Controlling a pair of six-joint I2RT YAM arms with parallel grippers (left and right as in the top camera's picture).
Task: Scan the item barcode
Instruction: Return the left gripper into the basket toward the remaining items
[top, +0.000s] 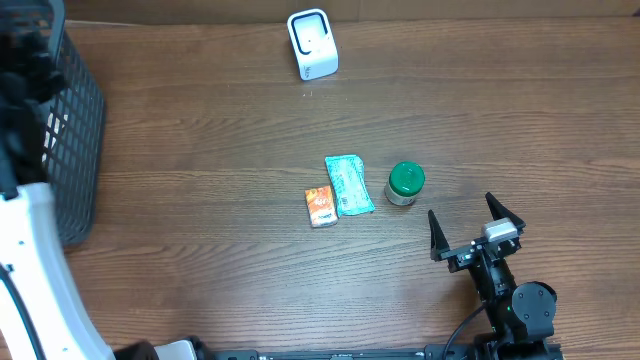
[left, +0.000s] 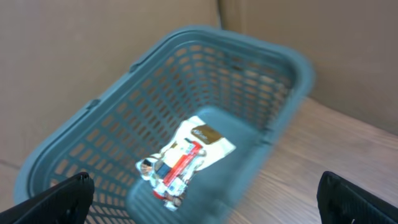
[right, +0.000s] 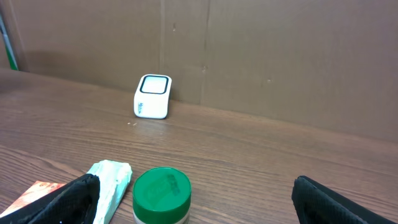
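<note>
I can see small items (left: 186, 158) lying on top of the white packet below the basket's open top, so my left gripper should keep reaching down with its fingers open until they are on either side of those items (left: 180, 167), and then close.
A white-and-brown packet with a red one on top (left: 183, 158) lies on the floor of the teal mesh basket (left: 273, 74). My left gripper (left: 205, 208) hangs open above it, nothing between its fingers. The white scanner (top: 312, 43) stands at the table's back edge and also shows in the right wrist view as the scanner (right: 152, 96). Mid-table lie an orange box (top: 321, 206), a teal packet (top: 348, 185) and a green-lidded jar (top: 405, 183). My right gripper (top: 460, 206) is open and empty, just right of and nearer than the jar (right: 161, 193).
The basket (top: 75, 130) stands at the table's left edge, with my white left arm (top: 35, 270) in front of it. A brown cardboard wall (right: 261, 56) runs behind the scanner.
</note>
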